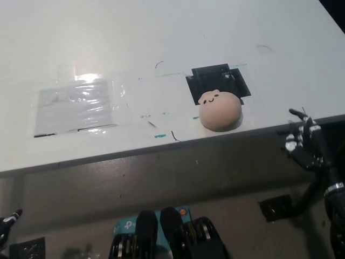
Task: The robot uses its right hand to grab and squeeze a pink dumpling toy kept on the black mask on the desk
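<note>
The black mask's edges (191, 89) lie flat against the desk, so I expect the mask (213, 80) to stay flat when I pick up the pink dumpling toy.
A pink dumpling toy (220, 110) with a small smiling face sits on the near edge of a black patch (215, 79) taped to the white desk (161, 43). My black right hand (305, 141) hangs off the desk's front edge, to the right of the toy and apart from it, with its fingers spread and nothing in it. Of my left hand, only a small dark tip (7, 221) shows at the lower left edge, too little to judge.
A shiny patch of clear tape (78, 107) covers the desk's left part. Short marker and tape marks (161, 129) lie near the front edge. Below the desk edge is grey floor with a black square (277, 208).
</note>
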`<state>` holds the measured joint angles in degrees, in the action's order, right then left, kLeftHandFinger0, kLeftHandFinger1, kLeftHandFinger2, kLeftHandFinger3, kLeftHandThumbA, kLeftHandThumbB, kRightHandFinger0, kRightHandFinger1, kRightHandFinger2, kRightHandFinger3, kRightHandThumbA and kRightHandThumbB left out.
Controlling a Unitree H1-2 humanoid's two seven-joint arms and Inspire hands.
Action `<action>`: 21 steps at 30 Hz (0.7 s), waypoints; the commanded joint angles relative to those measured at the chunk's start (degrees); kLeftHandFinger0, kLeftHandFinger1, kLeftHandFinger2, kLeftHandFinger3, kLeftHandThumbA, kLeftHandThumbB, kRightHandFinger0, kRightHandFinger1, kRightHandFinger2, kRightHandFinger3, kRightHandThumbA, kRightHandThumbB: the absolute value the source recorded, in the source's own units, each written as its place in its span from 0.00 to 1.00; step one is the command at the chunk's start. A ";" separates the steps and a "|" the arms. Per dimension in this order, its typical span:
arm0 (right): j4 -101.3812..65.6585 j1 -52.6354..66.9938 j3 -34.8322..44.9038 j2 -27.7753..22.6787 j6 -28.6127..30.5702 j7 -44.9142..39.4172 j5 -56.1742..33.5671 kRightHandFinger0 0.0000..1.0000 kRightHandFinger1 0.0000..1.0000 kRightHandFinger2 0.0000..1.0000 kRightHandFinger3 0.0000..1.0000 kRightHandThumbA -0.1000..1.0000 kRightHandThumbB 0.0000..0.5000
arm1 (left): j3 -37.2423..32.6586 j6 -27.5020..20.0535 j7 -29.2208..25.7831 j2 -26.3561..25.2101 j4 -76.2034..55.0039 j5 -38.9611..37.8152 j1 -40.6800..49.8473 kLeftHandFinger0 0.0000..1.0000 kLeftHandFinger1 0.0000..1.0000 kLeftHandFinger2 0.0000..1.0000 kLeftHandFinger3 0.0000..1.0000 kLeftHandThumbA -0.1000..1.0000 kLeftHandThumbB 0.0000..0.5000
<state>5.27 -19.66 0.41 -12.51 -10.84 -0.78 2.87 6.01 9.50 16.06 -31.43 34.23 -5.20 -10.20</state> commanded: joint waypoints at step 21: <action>0.07 -22.96 -14.39 -3.60 -4.62 -9.04 8.77 1.00 1.00 1.00 1.00 0.51 0.74 | 1.14 0.64 1.49 -2.06 -0.75 -0.36 -1.42 0.00 0.00 0.05 0.03 0.66 1.00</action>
<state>3.64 -39.00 -11.73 -15.19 -13.45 -7.01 7.68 6.44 9.79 17.10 -31.47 34.25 -5.34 -10.33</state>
